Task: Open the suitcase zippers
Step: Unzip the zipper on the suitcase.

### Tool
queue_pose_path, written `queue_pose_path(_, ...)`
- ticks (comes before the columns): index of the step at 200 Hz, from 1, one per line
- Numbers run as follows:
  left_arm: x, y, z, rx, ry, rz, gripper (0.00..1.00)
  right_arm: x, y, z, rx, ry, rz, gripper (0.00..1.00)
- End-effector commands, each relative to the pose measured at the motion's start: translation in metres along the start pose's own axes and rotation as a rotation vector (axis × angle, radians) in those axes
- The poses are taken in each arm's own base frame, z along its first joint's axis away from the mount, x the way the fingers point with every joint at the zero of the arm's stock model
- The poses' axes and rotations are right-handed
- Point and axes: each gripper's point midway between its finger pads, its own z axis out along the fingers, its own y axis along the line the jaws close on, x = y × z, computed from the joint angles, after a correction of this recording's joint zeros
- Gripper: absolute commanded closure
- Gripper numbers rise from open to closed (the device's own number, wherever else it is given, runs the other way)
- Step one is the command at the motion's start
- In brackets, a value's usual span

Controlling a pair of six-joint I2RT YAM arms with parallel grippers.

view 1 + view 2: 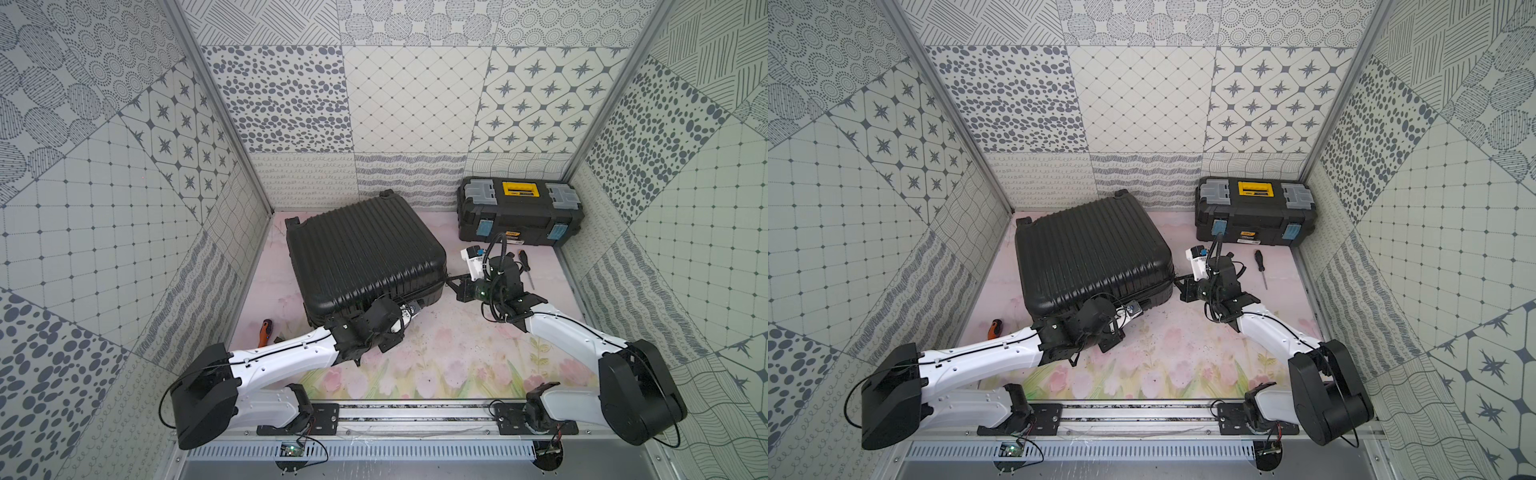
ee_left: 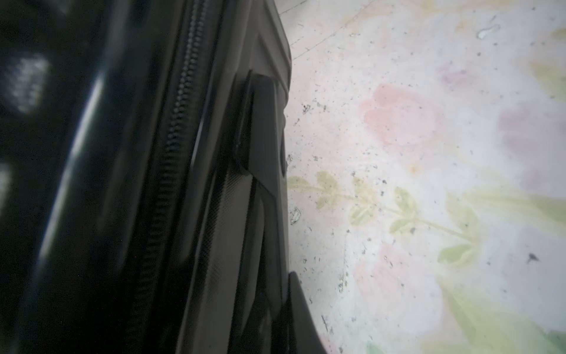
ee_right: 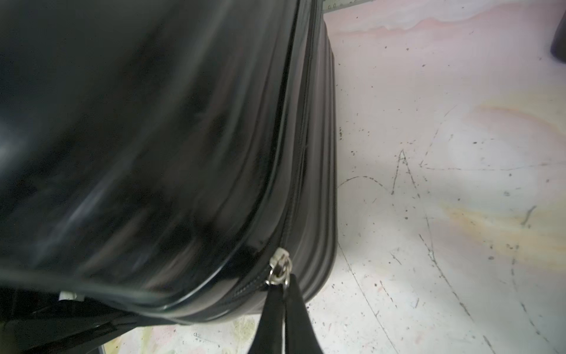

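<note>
The suitcase lies crooked and its side seam (image 3: 302, 127) runs away from me, so next my left gripper pulls its handle (image 2: 265, 132) closer while my right gripper holds the slider.
The black ribbed suitcase (image 1: 365, 257) (image 1: 1092, 253) lies flat on the floral mat, left of centre. My right gripper (image 1: 451, 283) (image 3: 286, 285) is at its near right corner, shut on the pull of a silver zipper slider (image 3: 278, 266). The zipper track (image 3: 301, 122) runs on along the side seam. My left gripper (image 2: 291, 275) is pressed low against the suitcase's front side, next to a closed stretch of zipper track (image 2: 174, 122). One dark finger (image 2: 301, 309) shows there, and its jaws are around the suitcase's handle. From above, the left wrist (image 1: 380, 322) hides it.
A black toolbox (image 1: 519, 212) (image 1: 1254, 212) with a yellow handle stands at the back right. A black-handled screwdriver (image 1: 525, 266) lies in front of it, close to my right arm. An orange-handled tool (image 1: 264, 332) lies just behind my left forearm. Patterned walls enclose three sides.
</note>
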Motion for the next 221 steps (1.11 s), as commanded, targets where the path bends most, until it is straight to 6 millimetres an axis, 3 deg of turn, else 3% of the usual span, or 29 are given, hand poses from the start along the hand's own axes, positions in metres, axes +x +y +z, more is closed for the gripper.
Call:
queue_pose_path(1, 0.015, -0.010, -0.021, 0.027, 0.074, 0.286, 1.00, -0.020, -0.015, -0.010, 0.079, -0.084, -0.022, 1.00)
queue_pose_path(47, 0.023, -0.044, -0.052, 0.162, -0.062, 0.524, 1.00, 0.003, -0.006, -0.026, 0.056, -0.067, -0.033, 1.00)
queue_pose_path(70, 0.046, -0.071, -0.073, 0.277, -0.085, 0.710, 1.00, 0.019, 0.004, -0.028, 0.040, -0.024, -0.056, 1.00)
queue_pose_path(91, 0.060, -0.082, -0.085, 0.332, -0.103, 0.815, 1.00, 0.028, 0.014, -0.029, 0.027, -0.005, -0.079, 1.00)
queue_pose_path(132, 0.052, -0.091, -0.106, 0.350, -0.219, 0.860, 1.00, 0.040, 0.029, -0.034, -0.002, 0.025, -0.110, 1.00)
queue_pose_path(154, 0.054, -0.101, -0.117, 0.380, -0.248, 0.905, 1.00, 0.047, 0.016, -0.029, 0.046, 0.034, -0.113, 1.00)
queue_pose_path(191, 0.054, -0.123, -0.132, 0.423, -0.291, 1.004, 1.00, 0.029, -0.011, -0.010, 0.133, -0.040, -0.090, 1.00)
queue_pose_path(221, 0.054, -0.128, -0.137, 0.431, -0.326, 1.026, 1.00, 0.019, -0.035, 0.008, 0.144, -0.082, -0.034, 1.00)
